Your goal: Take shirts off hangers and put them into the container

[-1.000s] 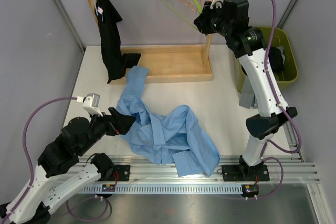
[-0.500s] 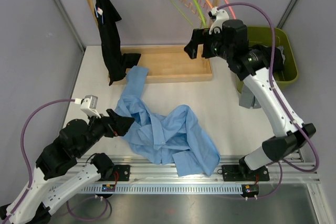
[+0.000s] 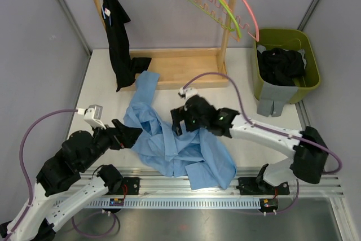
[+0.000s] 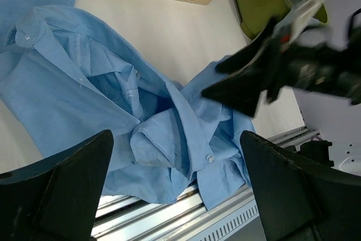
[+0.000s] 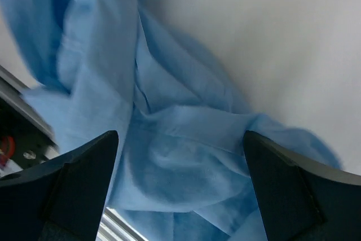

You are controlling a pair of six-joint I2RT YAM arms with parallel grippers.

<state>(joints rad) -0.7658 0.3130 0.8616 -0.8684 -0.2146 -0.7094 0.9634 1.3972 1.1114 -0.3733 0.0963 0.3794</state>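
The robot's right gripper has raised folds of the light blue shirt (image 3: 190, 144) under its open fingers, so it should keep going down until the fingers are on either side of the bunched cloth (image 5: 183, 156), and then close.
A crumpled light blue shirt (image 3: 180, 148) lies on the table near the front rail; it also fills the left wrist view (image 4: 130, 100) and the right wrist view (image 5: 186, 150). My right gripper (image 3: 176, 121) hangs open just above the shirt's middle, cloth showing between its fingers (image 5: 183, 196) but not pinched. My left gripper (image 3: 134, 134) stands open at the shirt's left edge (image 4: 180, 196), holding nothing. A black shirt (image 3: 117, 32) hangs on the wooden rack. Bare pink, orange and green hangers (image 3: 217, 1) hang at the rack's right end. The olive-green container (image 3: 307, 74) holds black shirts (image 3: 281, 63); a grey shirt (image 3: 272, 103) drapes over its near wall.
The rack's wooden tray (image 3: 186, 69) stands at the back, its upright post (image 3: 230, 12) beside the hangers. Grey walls close in left, right and back. A metal rail (image 3: 225, 187) runs along the table's near edge, and the blue shirt's hem overlaps it.
My right arm has swung down from the hangers at the rack to low over the blue shirt, and its jaws have opened. The hangers have swung right. My left arm has barely moved.
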